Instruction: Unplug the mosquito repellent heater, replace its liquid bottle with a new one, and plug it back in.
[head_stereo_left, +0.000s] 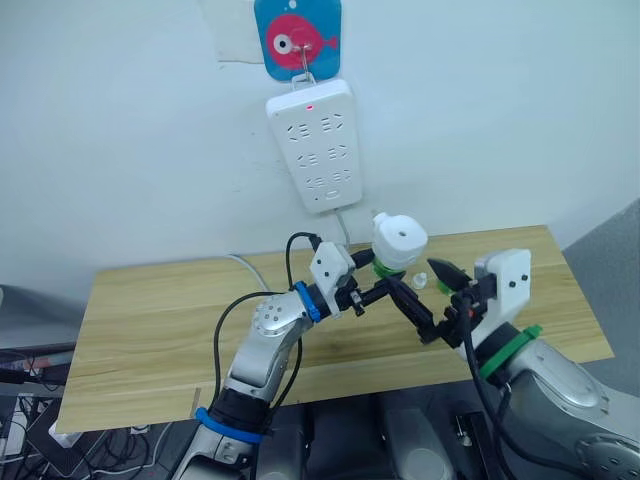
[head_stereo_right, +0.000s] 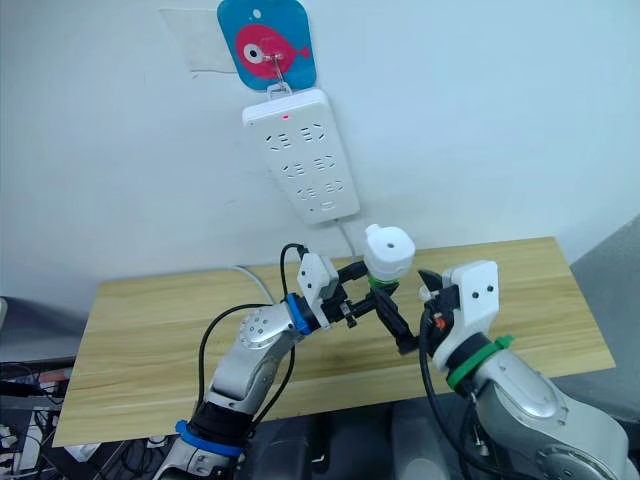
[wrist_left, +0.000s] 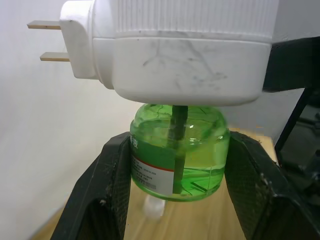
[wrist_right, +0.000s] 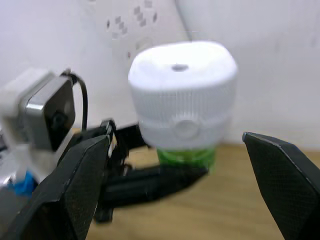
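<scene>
The green liquid bottle (head_stereo_left: 385, 269) fits tightly up inside the heater's bottom side (wrist_right: 186, 148), so I expect the bottle to stay on when I carry the heater to the power strip.
The mosquito repellent heater (head_stereo_left: 400, 238) is a white rounded unit held in the air above the table, below the wall strip. Its two plug prongs (wrist_left: 46, 41) are bare and point toward the wall. A green liquid bottle (wrist_left: 177, 160) hangs from its underside with a dark wick inside. My left gripper (head_stereo_left: 385, 275) is shut on this bottle, one black finger on each side. My right gripper (head_stereo_left: 447, 298) is open just to the right of the heater. In the right wrist view its fingers (wrist_right: 75, 185) stand wide apart on both sides of the heater (wrist_right: 184, 95) without touching it.
A long white power strip (head_stereo_left: 315, 145) with a red light hangs on the wall from a blue fish hook (head_stereo_left: 297, 35), its cable running down onto the wooden table (head_stereo_left: 150, 320). A small clear cap-like piece (head_stereo_left: 420, 280) lies on the table under the heater.
</scene>
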